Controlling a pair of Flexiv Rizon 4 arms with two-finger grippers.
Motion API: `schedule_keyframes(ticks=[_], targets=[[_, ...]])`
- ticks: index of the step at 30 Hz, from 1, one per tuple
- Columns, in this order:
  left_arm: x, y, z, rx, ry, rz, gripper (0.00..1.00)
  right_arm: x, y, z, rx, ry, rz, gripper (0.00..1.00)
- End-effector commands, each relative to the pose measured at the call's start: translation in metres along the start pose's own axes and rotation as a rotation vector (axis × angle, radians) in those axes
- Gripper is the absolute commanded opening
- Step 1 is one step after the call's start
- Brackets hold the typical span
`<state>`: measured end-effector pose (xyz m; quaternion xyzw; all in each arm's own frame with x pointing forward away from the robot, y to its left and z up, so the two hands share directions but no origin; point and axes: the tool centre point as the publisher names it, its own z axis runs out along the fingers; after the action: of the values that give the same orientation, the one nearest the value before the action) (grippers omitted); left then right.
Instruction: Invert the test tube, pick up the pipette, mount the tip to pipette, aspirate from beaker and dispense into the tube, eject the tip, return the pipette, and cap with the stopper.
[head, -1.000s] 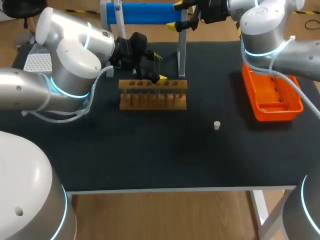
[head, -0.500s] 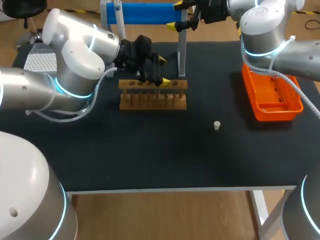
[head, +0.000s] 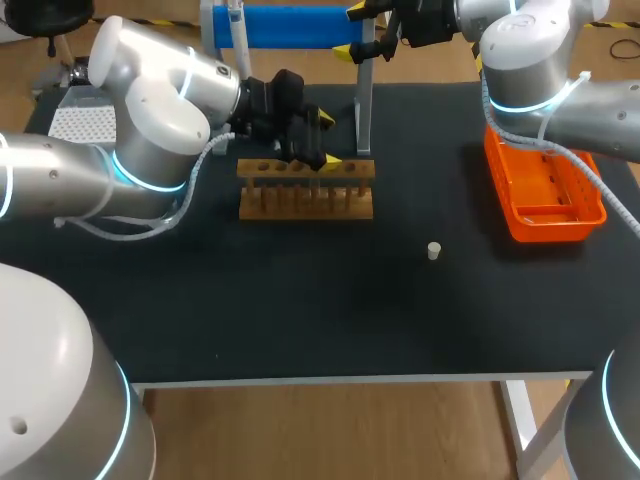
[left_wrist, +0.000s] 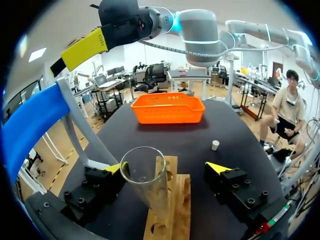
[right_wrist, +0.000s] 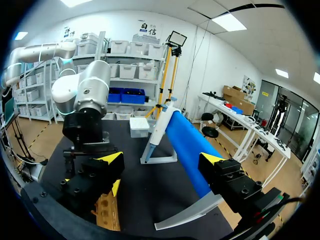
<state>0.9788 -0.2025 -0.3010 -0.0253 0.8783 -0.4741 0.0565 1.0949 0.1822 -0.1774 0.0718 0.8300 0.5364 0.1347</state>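
Observation:
The small white stopper (head: 433, 251) gets thinner below its wide top (head: 434, 246). It will settle in place with that top above the test tube's rim when I push.
A clear glass test tube (left_wrist: 145, 177) stands in the wooden rack (head: 305, 188), its open rim showing in the left wrist view. My left gripper (head: 327, 138) hangs over the rack, open, with the tube between its fingers and close to one yellow tip (left_wrist: 116, 168). At the table's back, my right gripper (head: 350, 32) is open above the right end of the blue bar (right_wrist: 187, 145) of the pipette stand. The white pipette (right_wrist: 157, 131) hangs on that stand, ahead of the right gripper (right_wrist: 161, 160). A small white stopper (head: 434, 251) lies on the black table, right of the rack.
An orange basket (head: 545, 190) sits at the right side of the table. A white tip box (head: 75, 125) stands at the back left, behind my left arm. The stand's upright post (head: 364, 115) rises just behind the rack's right end.
My left gripper shifted to the right along the rack and turned, bringing the tube between its fingers; over the last half second it barely moved. The right arm stayed still.

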Motion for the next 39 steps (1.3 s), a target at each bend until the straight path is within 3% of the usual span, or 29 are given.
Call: schedule_keyframes(ticks=[1, 29, 39], targets=[[-0.004, 0.001, 0.001, 0.006, 0.003, 0.002, 1.0, -0.001, 0.0, -0.001, 0.002, 0.003, 0.001, 1.0], [-0.004, 0.0, -0.001, 0.018, 0.001, 0.006, 1.0, -0.001, 0.0, -0.001, 0.002, 0.003, 0.001, 1.0], [-0.004, 0.0, -0.001, 0.018, 0.001, 0.006, 1.0, 0.055, -0.041, -0.072, 0.059, -0.043, -0.002, 1.0]])
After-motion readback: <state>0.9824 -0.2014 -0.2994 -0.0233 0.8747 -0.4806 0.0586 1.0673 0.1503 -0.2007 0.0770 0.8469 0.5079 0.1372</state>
